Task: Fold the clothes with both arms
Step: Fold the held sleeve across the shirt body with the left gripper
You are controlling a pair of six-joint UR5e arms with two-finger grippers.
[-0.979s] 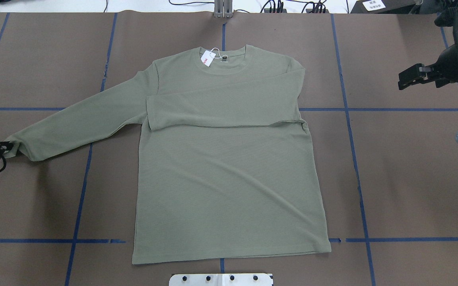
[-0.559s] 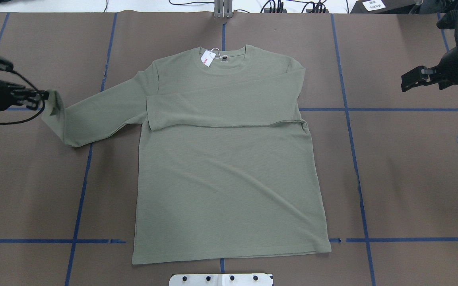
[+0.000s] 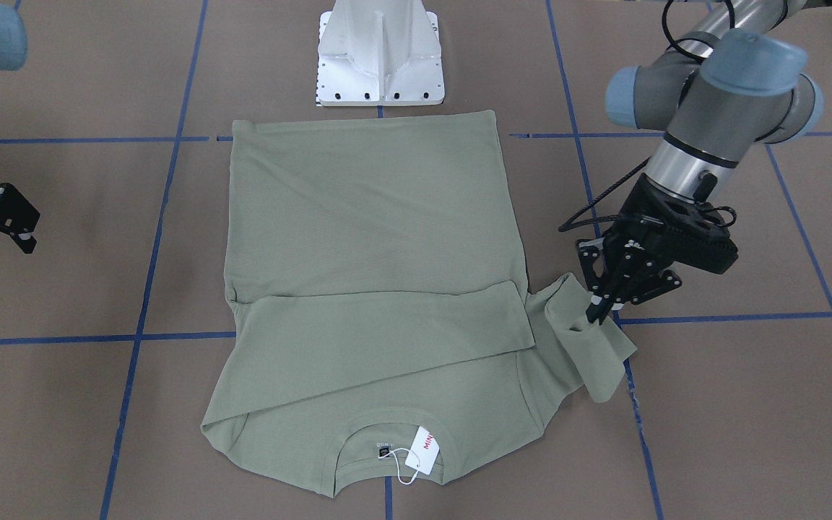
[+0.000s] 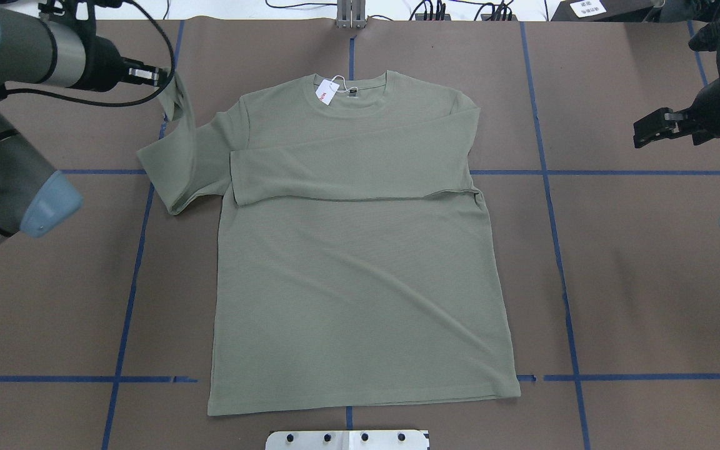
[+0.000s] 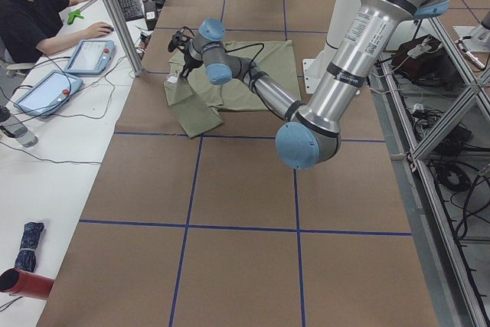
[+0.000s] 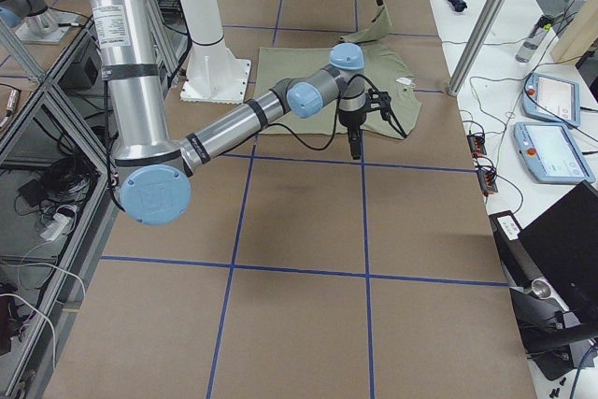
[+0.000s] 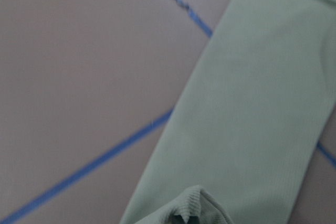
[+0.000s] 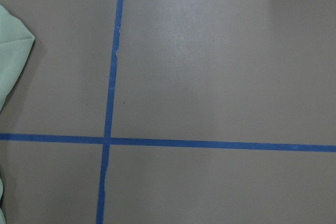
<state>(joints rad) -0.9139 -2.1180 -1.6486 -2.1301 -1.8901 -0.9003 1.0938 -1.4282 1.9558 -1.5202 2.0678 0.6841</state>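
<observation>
The folded sleeve (image 3: 387, 336) lies flat along the way across the chest. My left gripper should keep moving the cuff that way until it gets close to the shirt's opposite side edge (image 3: 248, 296).
The olive-green shirt (image 4: 360, 281) lies flat on the brown table, its collar and white hang tag (image 4: 324, 94) on the far side from the robot. One sleeve (image 4: 347, 169) lies folded across the chest. My left gripper (image 4: 159, 75) is shut on the cuff of the other sleeve (image 4: 175, 156) and holds it above the table beside the shoulder, so the sleeve hangs doubled over. The front-facing view shows the same grip (image 3: 596, 312). The cuff (image 7: 194, 205) fills the bottom of the left wrist view. My right gripper (image 4: 641, 134) hovers open far off the shirt's other side, holding nothing.
The white pedestal base (image 3: 380, 58) stands at the shirt's hem side. Blue tape lines (image 4: 125, 312) grid the brown table cover. A metal post (image 4: 350, 15) rises at the far edge. A person (image 5: 38, 13) sits at a desk with tablets beyond the table's far edge.
My left gripper has carried the sleeve cuff from the table's left edge up and inward toward the shirt's shoulder, and the sleeve now hangs doubled. The right gripper has barely moved.
</observation>
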